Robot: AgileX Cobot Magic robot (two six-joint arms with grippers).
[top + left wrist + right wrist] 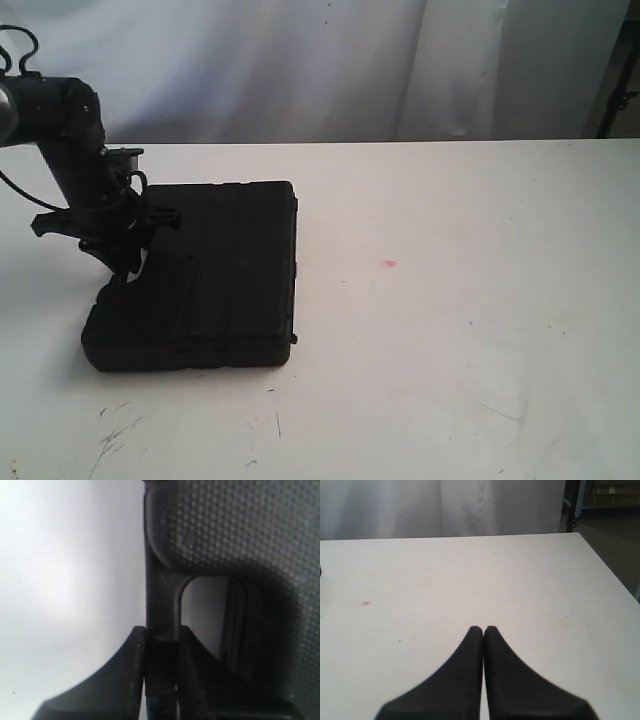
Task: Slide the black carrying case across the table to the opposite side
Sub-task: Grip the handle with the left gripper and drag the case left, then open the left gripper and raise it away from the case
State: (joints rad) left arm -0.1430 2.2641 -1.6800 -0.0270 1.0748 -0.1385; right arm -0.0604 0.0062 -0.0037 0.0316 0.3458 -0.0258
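The flat case's handle bar (162, 605) is between my left gripper's fingers, so I should now pull toward the clear table (45, 285) beyond the handle until the case lies there.
The black case (215, 275) lies flat on the left half of the white table (450, 300). Its ribs run lengthwise and its latches face right. My left gripper (128, 262) reaches down onto the case's left edge, at the cut-out handle. In the left wrist view the textured case (235, 535) fills the right of the frame, and my left gripper (161, 632) is shut on the handle bar (162, 600), one finger on each side. My right gripper (483, 629) hovers over bare table, shut with nothing in it. It does not show in the exterior view.
A tiny red dot (389, 263) marks the table right of the case. Dark scratches (115, 435) run along the front left. A pale curtain (300, 60) hangs behind the table's far edge. A dark frame (615, 75) stands at the back right.
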